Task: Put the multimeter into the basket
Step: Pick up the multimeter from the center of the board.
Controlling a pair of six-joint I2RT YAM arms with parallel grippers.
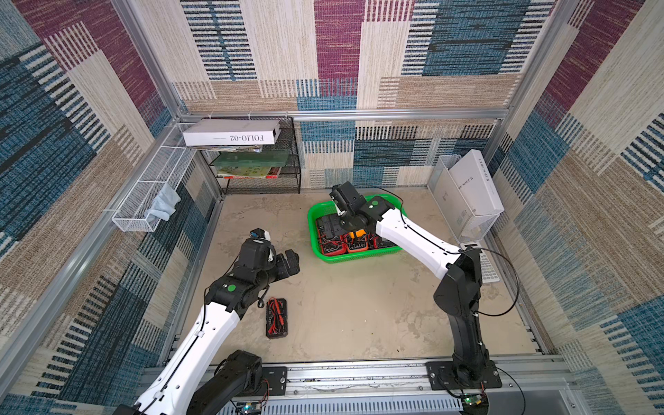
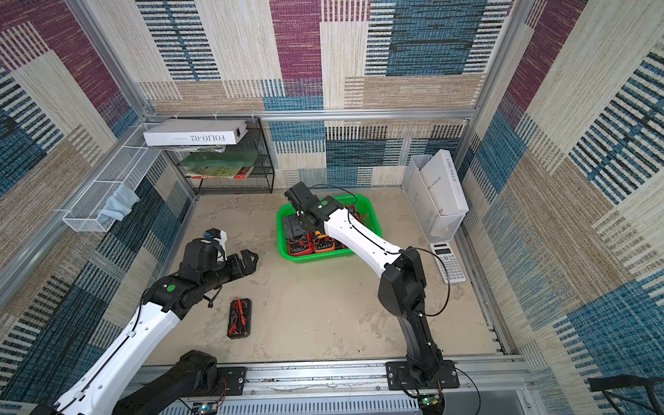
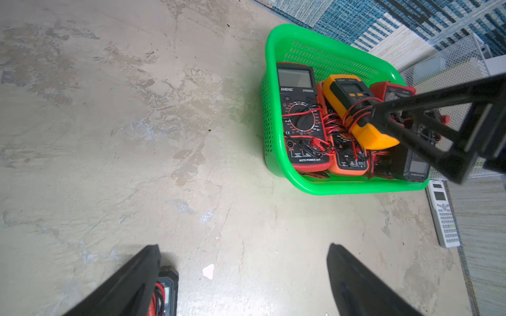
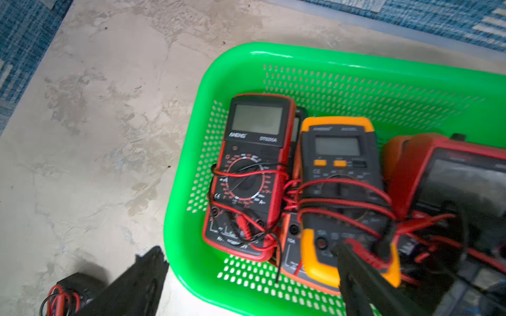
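My right gripper should keep moving toward the black multimeter's far end (image 1: 276,303) until my open fingers straddle it, as the black multimeter's long sides (image 1: 276,318) lie free for them.
The bright green basket (image 1: 313,215) (image 2: 282,219) (image 3: 273,49) (image 4: 191,246) stands at the back middle of the table and holds several multimeters. Among them, a yellow multimeter (image 4: 339,153) (image 3: 345,90) lies on top, beside a red-edged one (image 4: 257,131). My right gripper (image 4: 247,249) (image 1: 350,224) hovers over the basket, open and gripping nothing. A black multimeter (image 1: 276,318) (image 2: 239,318) (image 3: 167,287) wrapped in red and black leads lies on the table near the left arm. My left gripper (image 3: 245,246) (image 1: 291,263) is open and empty, a little beyond it.
A white calculator (image 1: 488,267) (image 3: 443,216) lies right of the basket. A white file holder with books (image 1: 467,194) stands at the back right. A black mesh shelf rack (image 1: 258,161) and a white wire basket (image 1: 143,201) line the back left.
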